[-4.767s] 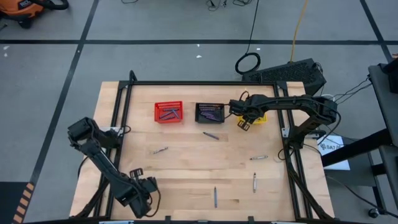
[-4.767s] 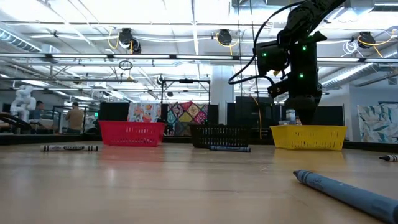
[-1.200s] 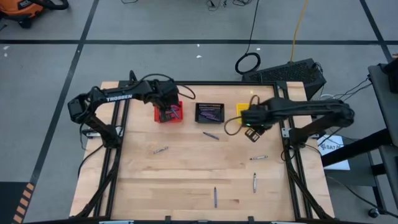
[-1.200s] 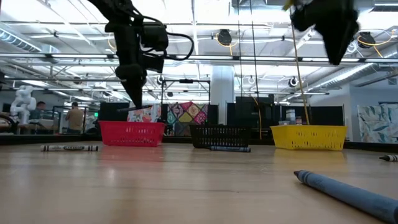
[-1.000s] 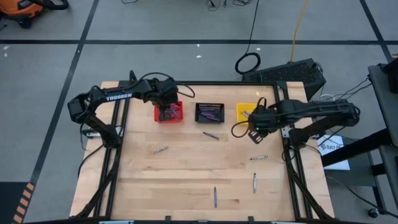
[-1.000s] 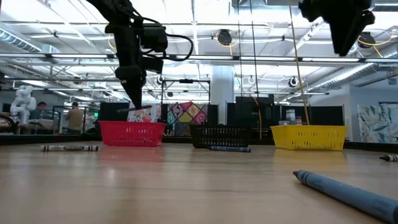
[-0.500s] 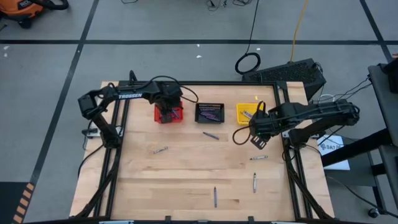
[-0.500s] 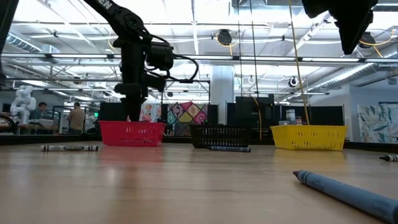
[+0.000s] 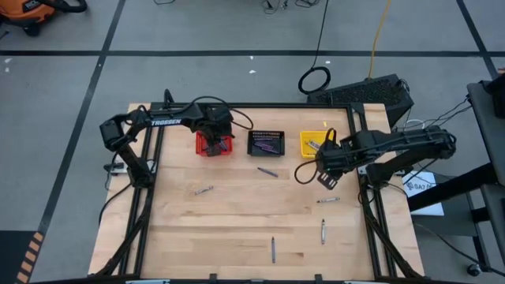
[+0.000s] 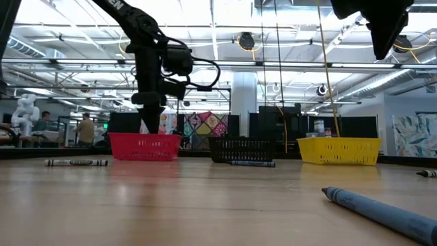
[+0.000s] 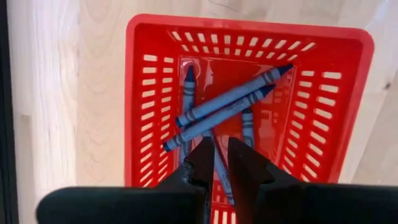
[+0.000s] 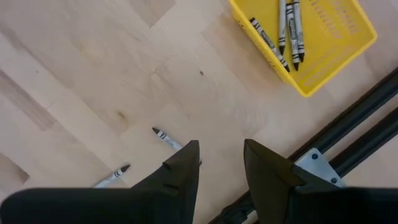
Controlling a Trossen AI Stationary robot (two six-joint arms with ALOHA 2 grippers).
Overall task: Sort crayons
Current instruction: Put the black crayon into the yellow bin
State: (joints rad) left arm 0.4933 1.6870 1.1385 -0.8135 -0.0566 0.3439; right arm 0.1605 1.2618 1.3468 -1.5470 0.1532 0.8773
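Note:
The grey crayon point(image 9: 328, 199) lies clear of its neighbour below the open fingers of the robot's right gripper, so the gripper should go down next until its fingers are on both sides of the grey crayon's body point(image 12: 169, 140).
The red basket point(image 9: 214, 147) stands at the far left of the table and holds several blue crayons point(image 11: 230, 99) lying on its floor. My left gripper point(image 11: 221, 160) points down into it, its fingers open by a narrow gap with a blue crayon showing between them; the low view shows its tips point(image 10: 151, 128) at rim height. My right gripper point(image 12: 221, 163) hangs open high above the table point(image 9: 326, 179), just near of the yellow basket point(image 12: 329, 59), which holds grey crayons point(image 12: 287, 31). The black basket point(image 9: 266, 143) between the two holds purple crayons.
Loose crayons lie on the table point(image 9: 237, 221): one at the left point(image 9: 203, 190), one before the black basket point(image 9: 267, 171), two at the right point(image 9: 328, 200) point(image 9: 323, 230), one near the front edge point(image 9: 273, 249). A black frame rail point(image 12: 348, 124) borders the table's right side.
My left gripper has stayed over the red basket, dipping lower. My right gripper has drifted a little toward the table's right edge, rising high.

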